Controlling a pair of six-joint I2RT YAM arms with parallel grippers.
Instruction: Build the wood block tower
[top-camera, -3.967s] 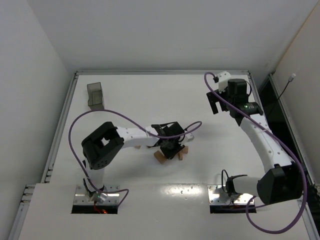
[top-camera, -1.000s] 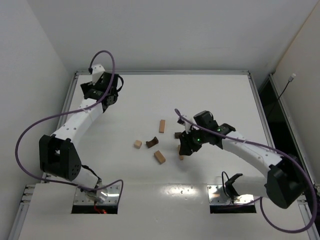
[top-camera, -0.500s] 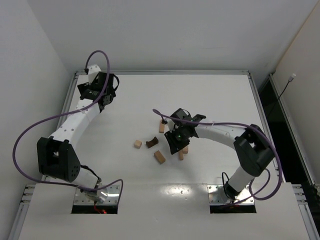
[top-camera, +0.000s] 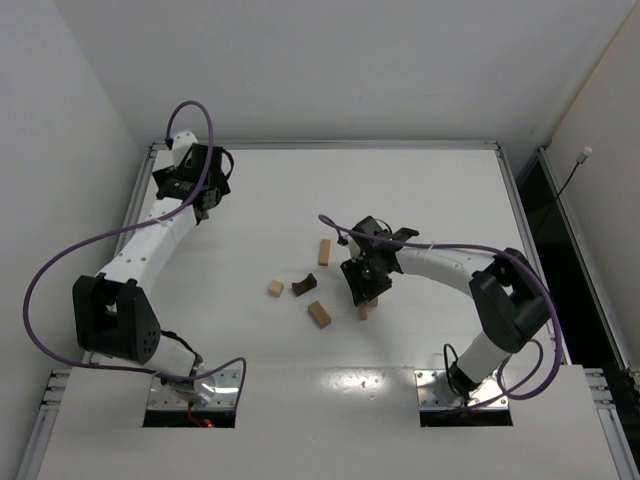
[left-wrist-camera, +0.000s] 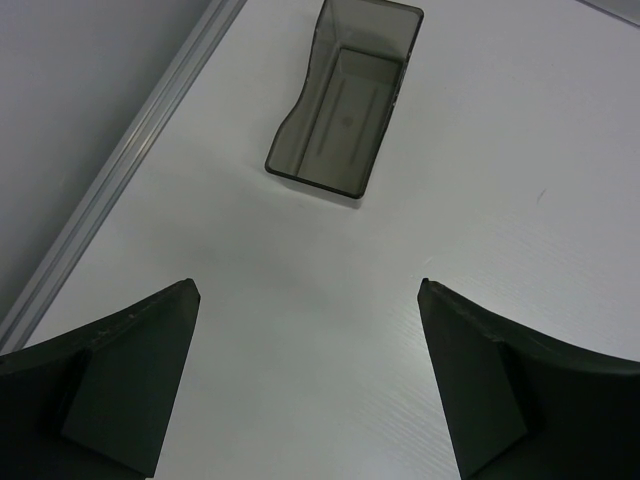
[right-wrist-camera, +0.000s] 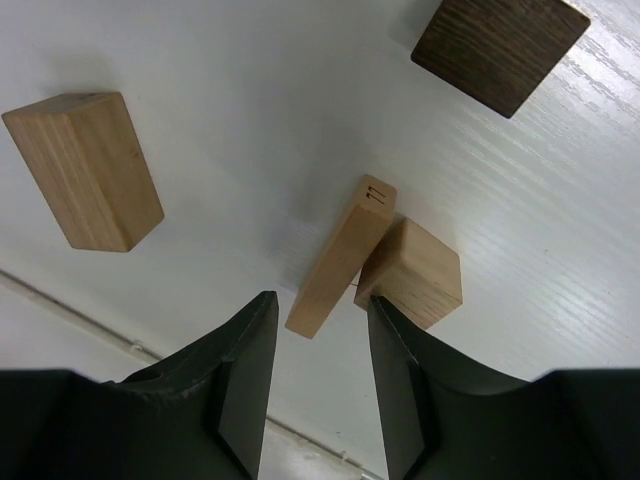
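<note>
The tan cube is crowding the thin tan bar's side (right-wrist-camera: 372, 254), so the robot's right gripper should open to push the cube gently away before it closes on the bar alone (right-wrist-camera: 336, 262).
The wood blocks lie loose on the white table, with no stack. In the right wrist view a thin tan bar (right-wrist-camera: 340, 255) leans against a tan cube (right-wrist-camera: 412, 272), a thicker tan block (right-wrist-camera: 85, 170) lies to the left and a dark brown block (right-wrist-camera: 500, 38) sits at the top. My right gripper (right-wrist-camera: 320, 305) hovers open over the bar's near end, gripping nothing. From above, my right gripper (top-camera: 366, 288) is over that pair; a tan bar (top-camera: 324, 251), a dark arch (top-camera: 305, 286), a tan cube (top-camera: 276, 288) and another tan bar (top-camera: 319, 314) lie left of it. My left gripper (top-camera: 190, 178) is wide open, far left.
A translucent grey bin (left-wrist-camera: 345, 100) stands empty ahead of my left gripper (left-wrist-camera: 308, 290), close to the table's raised metal edge (left-wrist-camera: 120, 170). White walls close off the left and the back. The left arm's purple cable (top-camera: 60, 255) loops out over the left edge.
Over the last second my right gripper has swung left over the thin bar and cube. My left gripper stayed open near the bin; four seconds ago it was over the blocks.
</note>
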